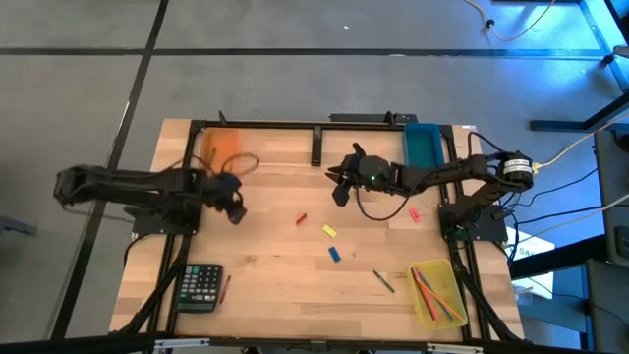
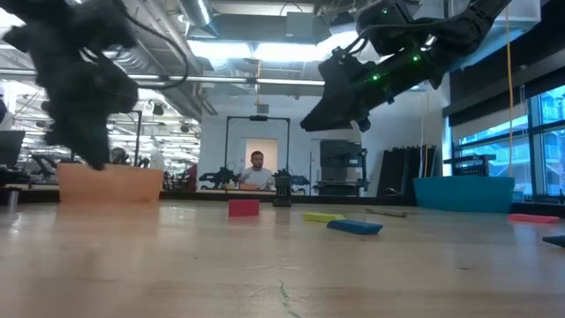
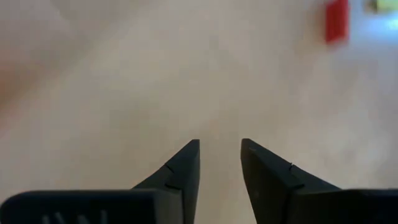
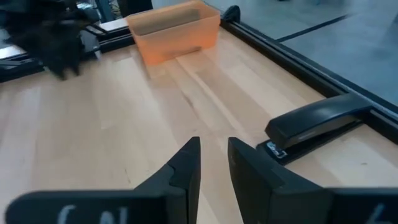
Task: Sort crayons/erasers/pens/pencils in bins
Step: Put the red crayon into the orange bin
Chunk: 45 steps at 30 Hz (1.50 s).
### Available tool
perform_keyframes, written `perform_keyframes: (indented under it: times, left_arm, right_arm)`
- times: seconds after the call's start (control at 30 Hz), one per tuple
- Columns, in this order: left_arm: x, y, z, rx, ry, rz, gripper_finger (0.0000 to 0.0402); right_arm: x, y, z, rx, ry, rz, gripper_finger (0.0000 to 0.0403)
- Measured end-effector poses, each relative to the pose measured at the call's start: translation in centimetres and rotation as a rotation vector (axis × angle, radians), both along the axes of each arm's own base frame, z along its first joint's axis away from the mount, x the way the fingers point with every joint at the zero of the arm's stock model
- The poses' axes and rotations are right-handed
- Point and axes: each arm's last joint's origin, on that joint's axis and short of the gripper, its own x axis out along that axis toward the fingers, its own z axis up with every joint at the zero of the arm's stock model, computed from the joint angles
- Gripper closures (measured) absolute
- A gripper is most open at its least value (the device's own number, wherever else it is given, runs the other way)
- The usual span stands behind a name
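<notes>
The thin red stick [image 1: 225, 289] is lying clear of the calculator, and my left gripper is open. I keep going toward it until my fingers close around the stick.
My left gripper [image 1: 236, 213] hangs above the table's left half, near the orange bin [image 1: 221, 146]. It is a little open and empty [image 3: 220, 146]. My right gripper [image 1: 339, 195] hovers over the table's middle, narrowly open and empty [image 4: 213, 143], well above the wood [image 2: 311, 122]. A short red eraser [image 1: 302, 219], a yellow eraser [image 1: 329, 231] and a blue eraser [image 1: 335, 254] lie flat between the arms. A pink eraser [image 1: 414, 212] lies right of them. The teal bin [image 1: 423, 145] stands far right. The yellow bin [image 1: 437, 292] at near right holds several long sticks.
A black bar-shaped stapler [image 1: 317, 146] lies at the far middle, and it also shows in the right wrist view [image 4: 314, 127]. A black calculator [image 1: 201, 287] sits near left with a thin red stick [image 1: 226, 287] beside it. A dark thin stick [image 1: 383, 281] lies left of the yellow bin.
</notes>
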Motion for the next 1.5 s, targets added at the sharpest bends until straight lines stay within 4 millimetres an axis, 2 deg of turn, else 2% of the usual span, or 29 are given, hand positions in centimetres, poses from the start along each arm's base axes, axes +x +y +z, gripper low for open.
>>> perform_keyframes:
  times: [0.17, 0.4, 0.63, 0.77, 1.03, 1.27, 1.5]
  left_arm:
    - [0.1, -4.6, 0.1, -0.172, -0.013, -0.019, 0.0294]
    - [0.0, -10.3, -1.6, -0.362, 0.141, 0.029, 0.0294]
    - [1.8, -14.5, -1.5, -0.328, 0.291, 0.011, 0.0294]
    - [3.3, -16.0, -1.6, -0.287, 0.362, -0.016, 0.0294]
    - [4.6, -18.1, -3.9, -0.246, 0.497, -0.037, 0.0294]
    - [4.8, -18.4, -4.3, -0.235, 0.527, -0.036, 0.0299]
    - [4.8, -17.8, -4.4, -0.155, 0.524, -0.009, 0.0355]
  right_arm:
    - [0.1, 0.7, 0.0, -0.028, 0.003, -0.017, 0.0318]
    - [0.1, 0.4, 0.3, -0.089, 0.002, -0.009, 0.0318]
    - [0.1, -0.4, 0.4, -0.100, -0.012, -0.032, 0.0318]
    - [0.1, -0.3, 0.4, -0.081, -0.020, -0.035, 0.0318]
    - [0.1, -0.2, 0.4, -0.072, -0.024, -0.035, 0.0318]
    - [0.2, 0.1, 0.4, -0.055, -0.031, -0.033, 0.0318]
    - [0.2, 0.5, 0.4, -0.057, -0.031, -0.018, 0.0318]
